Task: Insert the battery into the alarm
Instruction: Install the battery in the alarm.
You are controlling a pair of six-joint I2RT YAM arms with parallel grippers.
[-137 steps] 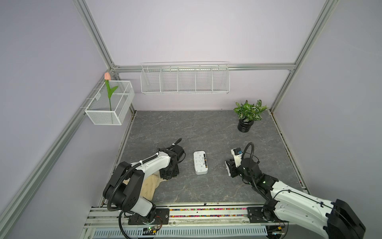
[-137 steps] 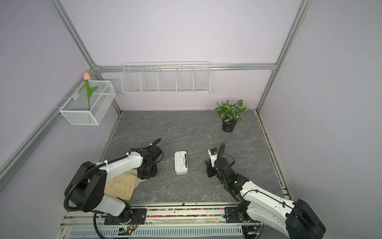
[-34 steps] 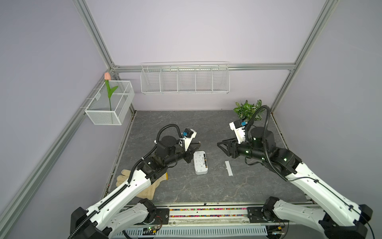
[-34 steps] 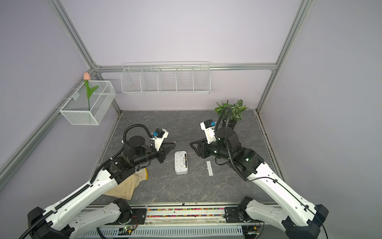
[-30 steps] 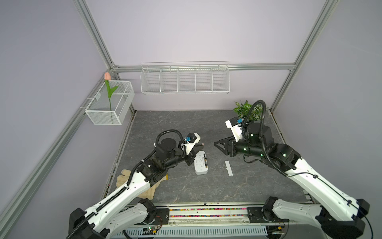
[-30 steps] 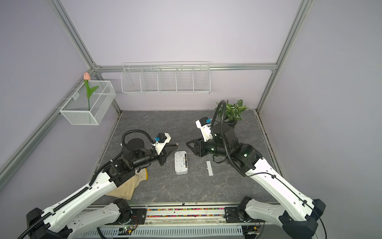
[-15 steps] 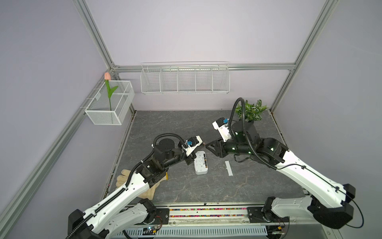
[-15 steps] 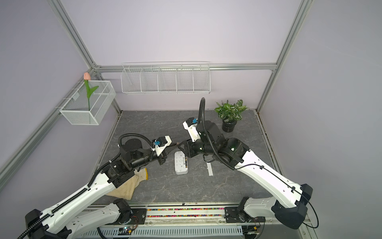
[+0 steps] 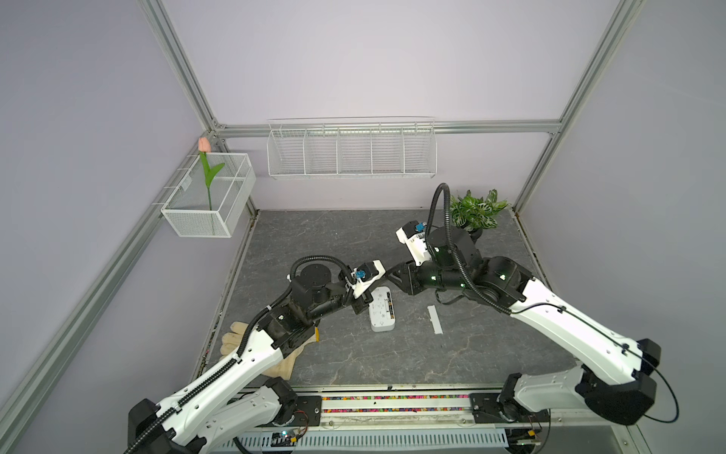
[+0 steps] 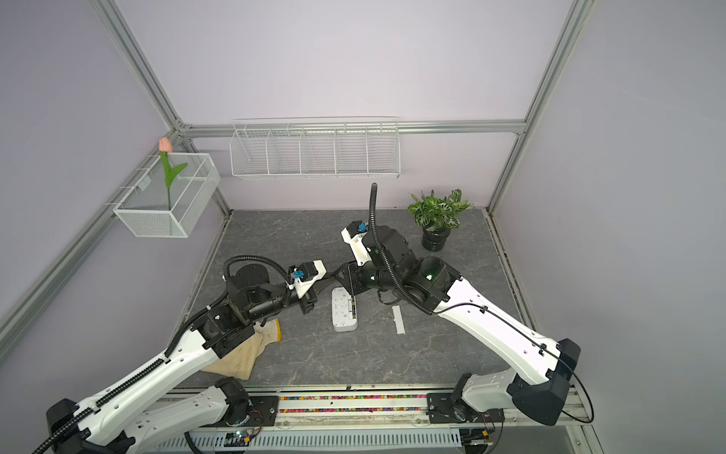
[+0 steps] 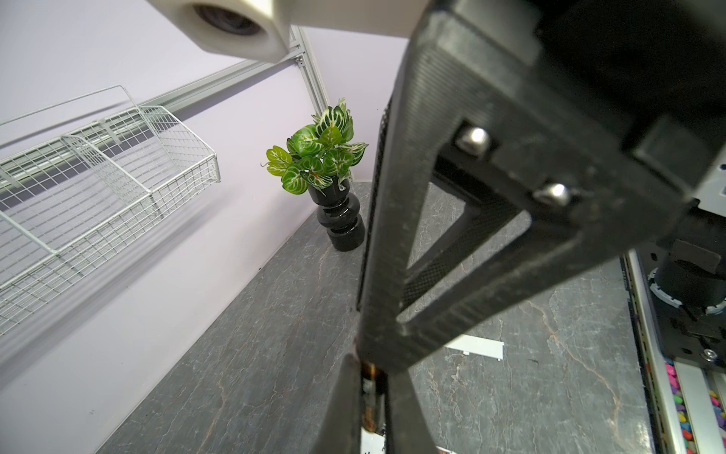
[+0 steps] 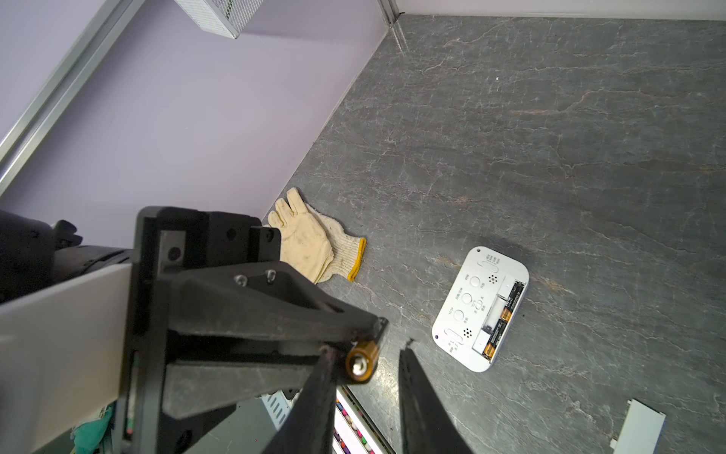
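With the alarm's slot point(image 9: 391, 304) on my right gripper's side, my left gripper next hands the battery point(image 12: 360, 366) over to my right gripper, then steadies the alarm for inserting.
The white alarm point(image 9: 382, 308) point(image 10: 344, 308) point(image 12: 479, 310) lies back-up on the grey table, its narrow slot open with batteries showing inside. High above its far end the two grippers meet tip to tip. My left gripper point(image 9: 384, 272) point(image 10: 334, 274) point(image 11: 369, 377) is shut on a gold-and-black battery point(image 12: 360, 361) point(image 11: 369, 393). My right gripper point(image 9: 391, 274) point(image 10: 343, 273) point(image 12: 367, 348) is open, its jaws on either side of the battery's free end. One finger is close against the battery, and a gap remains at the other.
The thin white cover strip point(image 9: 434, 319) point(image 10: 398, 319) point(image 12: 640, 428) lies right of the alarm. A cream glove point(image 9: 251, 346) point(image 12: 314, 243) lies under the left arm. A potted plant point(image 9: 475, 210) point(image 11: 326, 165) stands back right. On the walls hang a wire shelf point(image 9: 351, 149) and a wire basket point(image 9: 208, 196).
Both arms have risen from a folded rest. Over the last second they closed in on each other above the alarm, and the right jaws narrowed around the battery's end.
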